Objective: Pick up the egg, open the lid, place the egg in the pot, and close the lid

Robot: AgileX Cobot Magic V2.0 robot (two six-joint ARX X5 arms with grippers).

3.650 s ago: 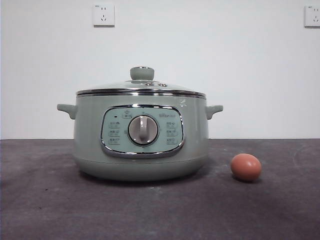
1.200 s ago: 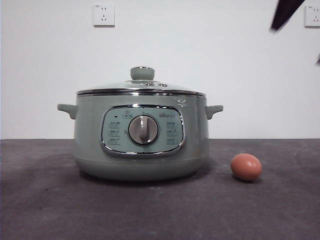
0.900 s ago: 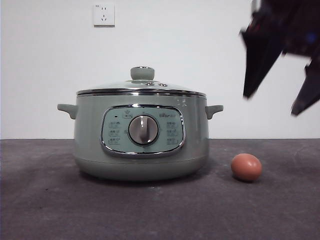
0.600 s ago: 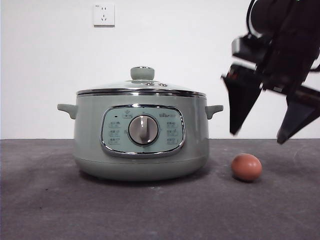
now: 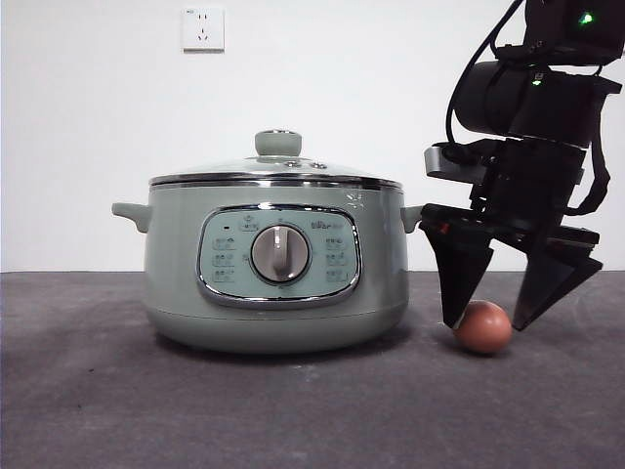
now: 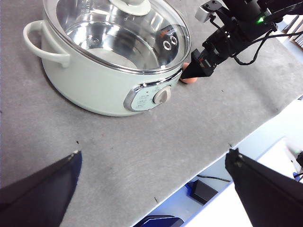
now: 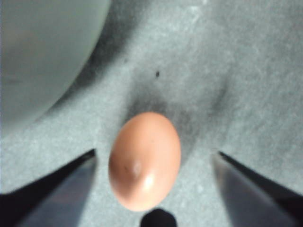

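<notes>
I expect the glass lid (image 5: 220,168) to come off in one piece when I lift it, because a round rim (image 5: 275,180) sits evenly on the pot under a central knob.
The reddish-brown egg (image 5: 482,327) lies on the dark grey table to the right of the pale green pot (image 5: 274,266). The glass lid (image 5: 276,168) with its green knob sits shut on the pot. My right gripper (image 5: 486,324) has come down over the egg, open, with one jaw on each side of it and not touching; the right wrist view shows the egg (image 7: 144,160) between the open jaws of the gripper (image 7: 154,163). My left gripper (image 6: 154,172) is open and empty, high above the table in front of the pot (image 6: 94,75).
The table's front edge (image 6: 222,153) runs across the lower right in the left wrist view. Wall sockets (image 5: 202,28) are on the white wall behind.
My right arm has come down from the upper right corner to the egg, jaws open around it. The egg, pot and lid have not moved.
</notes>
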